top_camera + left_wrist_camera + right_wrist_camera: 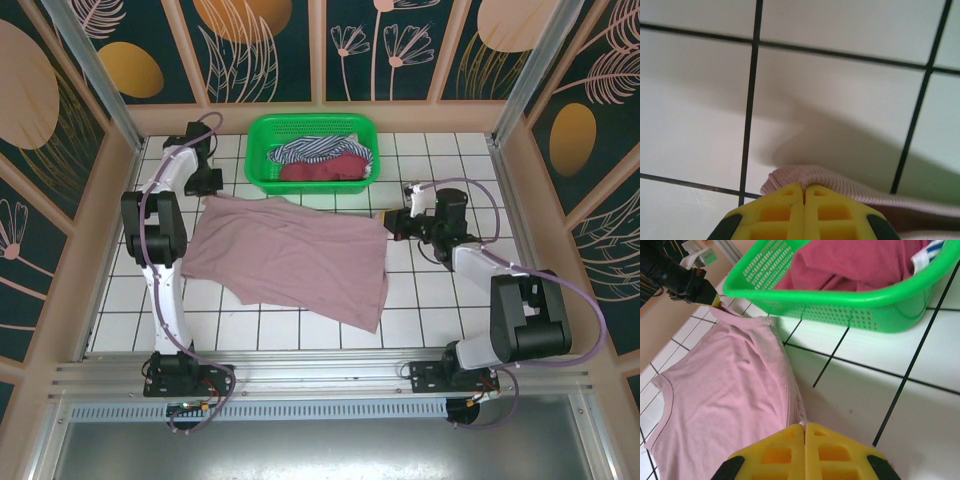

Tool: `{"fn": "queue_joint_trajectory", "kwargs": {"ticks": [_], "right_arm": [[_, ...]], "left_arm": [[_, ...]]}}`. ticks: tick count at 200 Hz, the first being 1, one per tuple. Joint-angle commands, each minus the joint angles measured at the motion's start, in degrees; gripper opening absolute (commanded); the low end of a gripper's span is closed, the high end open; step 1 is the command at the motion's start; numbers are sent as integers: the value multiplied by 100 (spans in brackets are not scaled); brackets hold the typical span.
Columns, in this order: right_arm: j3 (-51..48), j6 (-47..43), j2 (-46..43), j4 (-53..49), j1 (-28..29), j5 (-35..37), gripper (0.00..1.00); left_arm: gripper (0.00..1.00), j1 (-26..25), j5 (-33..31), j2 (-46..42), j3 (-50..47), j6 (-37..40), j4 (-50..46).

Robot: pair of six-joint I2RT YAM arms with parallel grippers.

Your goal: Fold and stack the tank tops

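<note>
I have both corners of the pink tank top's far edge (310,210) gripped, so I should keep folding that edge over with both grippers and let go on the tank top's middle (365,265).
A mauve-pink tank top (290,255) is spread out on the white tiled table, with its far edge held up off it. My left gripper (207,196) is shut on its far left corner; the ribbed hem (815,176) bulges just past the yellow fingertips (790,197). My right gripper (386,226) is shut on the far right corner, where the cloth (735,390) runs into the closed pads (822,437). A dark red top (325,170) and a navy-and-white striped top (310,150) lie bunched in the green basket (262,160).
The green basket (840,305) stands at the back centre, just beyond the spread top and close to both grippers. The left arm (680,277) reaches the cloth's far corner. Patterned walls enclose the table on three sides.
</note>
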Motion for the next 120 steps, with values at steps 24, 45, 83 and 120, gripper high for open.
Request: {"fn": "queue_joint_trajectory", "kwargs": {"ticks": [24, 45, 83, 120], "right_arm": [[-309, 18, -220, -218, 109, 82, 2], [-393, 18, -415, -297, 175, 79, 2], [-496, -347, -735, -868, 272, 335, 1], [-590, -367, -911, -958, 232, 344, 1]], "left_arm": [[0, 64, -309, -562, -676, 154, 129], [0, 64, -381, -863, -869, 127, 164], [0, 133, -605, -1391, -1584, 110, 581], [0, 267, -656, -1818, -1900, 109, 611]]}}
